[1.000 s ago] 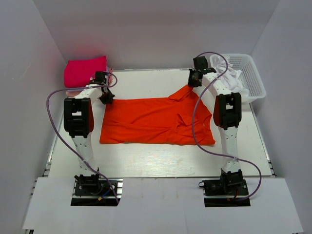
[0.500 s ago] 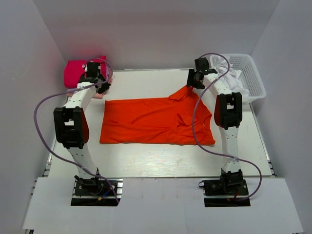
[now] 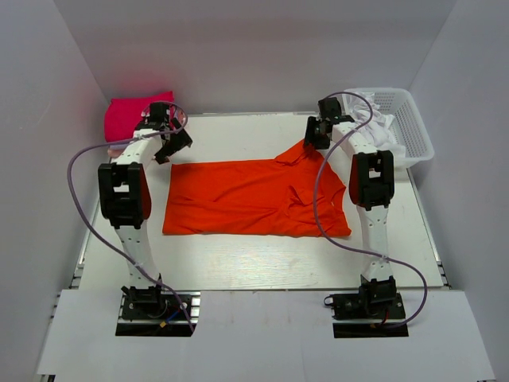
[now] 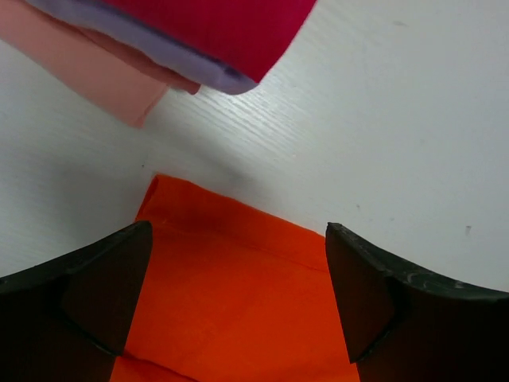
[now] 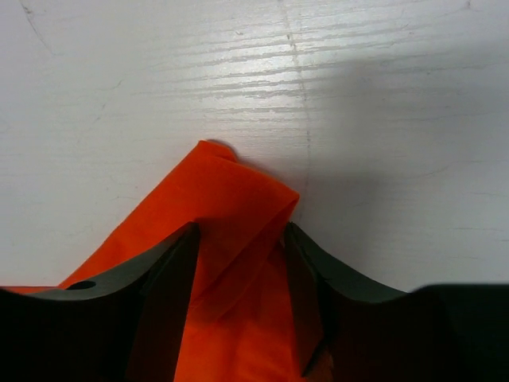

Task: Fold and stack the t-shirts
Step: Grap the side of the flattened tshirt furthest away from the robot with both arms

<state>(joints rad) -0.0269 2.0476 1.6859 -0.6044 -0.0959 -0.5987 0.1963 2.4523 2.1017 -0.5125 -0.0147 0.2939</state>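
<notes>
The sleeve at my right gripper [image 3: 293, 152] sticks out past the t-shirt's far edge, so my left gripper should grab the t-shirt's opposite corner [image 3: 176, 169] before both grippers pull that edge straight.
The orange-red t-shirt [image 3: 254, 199] lies partly folded in the middle of the table, its near side turned in. My left gripper [image 3: 172, 149] hangs over its far left corner. In the left wrist view the gripper [image 4: 238, 239] is wide open, with the orange cloth [image 4: 231, 310] below the gap and nothing held. My right gripper [image 3: 312, 142] is at the raised far right sleeve. In the right wrist view it [image 5: 241, 231] is open, with the folded sleeve [image 5: 215, 179] lying between its fingers. A stack of folded t-shirts, magenta [image 4: 223, 32] over lavender [image 4: 159, 48] over light pink [image 4: 87, 72], sits at the far left [image 3: 127, 119].
A white basket [image 3: 415, 135] holding white cloth [image 3: 374, 127] stands at the far right corner. White walls close in the table on the left, back and right. Purple cables loop from both arms.
My left gripper went from shut to wide open, rising over the shirt's corner. My right gripper opened at the sleeve and hardly moved.
</notes>
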